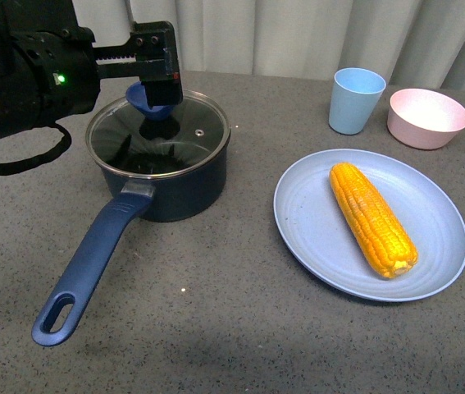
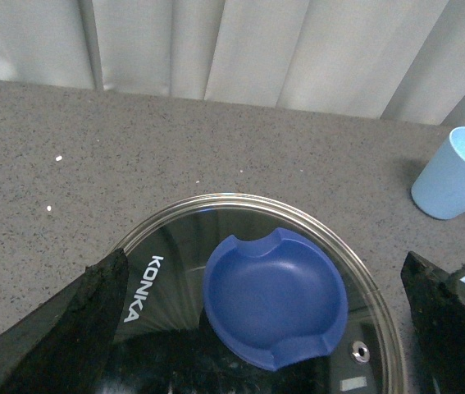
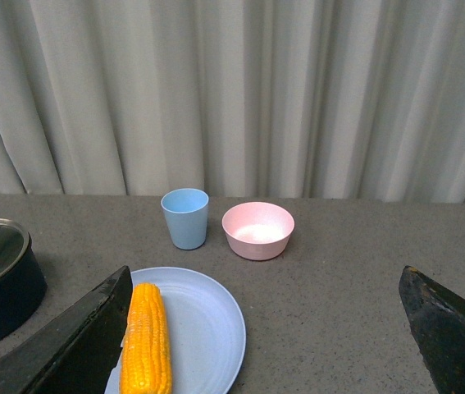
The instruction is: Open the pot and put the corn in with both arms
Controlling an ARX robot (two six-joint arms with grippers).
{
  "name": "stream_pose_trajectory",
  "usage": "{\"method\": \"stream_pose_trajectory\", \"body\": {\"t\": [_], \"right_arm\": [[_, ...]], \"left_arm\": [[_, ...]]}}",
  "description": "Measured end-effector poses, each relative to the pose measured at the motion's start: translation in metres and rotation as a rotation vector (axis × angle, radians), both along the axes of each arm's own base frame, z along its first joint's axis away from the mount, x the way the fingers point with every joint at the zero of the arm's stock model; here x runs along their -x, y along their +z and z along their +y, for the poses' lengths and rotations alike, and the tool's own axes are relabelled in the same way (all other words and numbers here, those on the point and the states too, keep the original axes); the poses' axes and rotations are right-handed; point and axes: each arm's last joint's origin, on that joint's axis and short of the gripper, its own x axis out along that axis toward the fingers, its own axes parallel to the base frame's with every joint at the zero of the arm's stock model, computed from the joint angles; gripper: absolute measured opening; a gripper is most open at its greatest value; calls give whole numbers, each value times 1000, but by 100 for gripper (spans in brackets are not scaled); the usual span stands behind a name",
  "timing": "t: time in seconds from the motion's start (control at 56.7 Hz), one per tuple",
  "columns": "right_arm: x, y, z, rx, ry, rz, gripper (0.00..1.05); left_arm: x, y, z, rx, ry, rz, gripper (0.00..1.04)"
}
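I am seeing only dark through the glass lid point(image 1: 165, 151), so I should expect to find the navy pot point(image 1: 184, 194) empty when I take the lid off.
The navy pot point(image 1: 166, 193) stands at the left with its glass lid point(image 1: 195, 131) on and its long blue handle point(image 1: 93, 263) pointing toward me. My left gripper point(image 1: 152, 78) is open right above the lid's blue knob point(image 1: 154, 103). In the left wrist view the knob point(image 2: 275, 297) lies between the two spread fingers point(image 2: 60, 336). The corn point(image 1: 373, 217) lies on a pale blue plate point(image 1: 314, 222) at the right. It also shows in the right wrist view point(image 3: 145, 341). My right gripper point(image 3: 265, 345) is open, held above the table, and is out of the front view.
A pale blue cup point(image 1: 356, 100) and a pink bowl point(image 1: 426, 117) stand behind the plate at the back right. A grey curtain point(image 3: 232, 90) hangs behind the table. The tabletop point(image 1: 216, 328) is grey and speckled.
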Motion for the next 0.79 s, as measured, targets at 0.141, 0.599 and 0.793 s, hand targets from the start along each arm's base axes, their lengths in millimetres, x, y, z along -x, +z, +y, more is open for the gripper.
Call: {"method": "stream_pose_trajectory", "body": {"t": [0.141,0.599,0.793], "right_arm": [[0,0,0,0,0,0,95],[0,0,0,0,0,0,95],[0,0,0,0,0,0,95]], "left_arm": [[-13,-9,-4,-19,-31,11,98],[-33,-32,-17,-112,-102,36,98],[-35,-31,-17,-116,-99,30,74]]}}
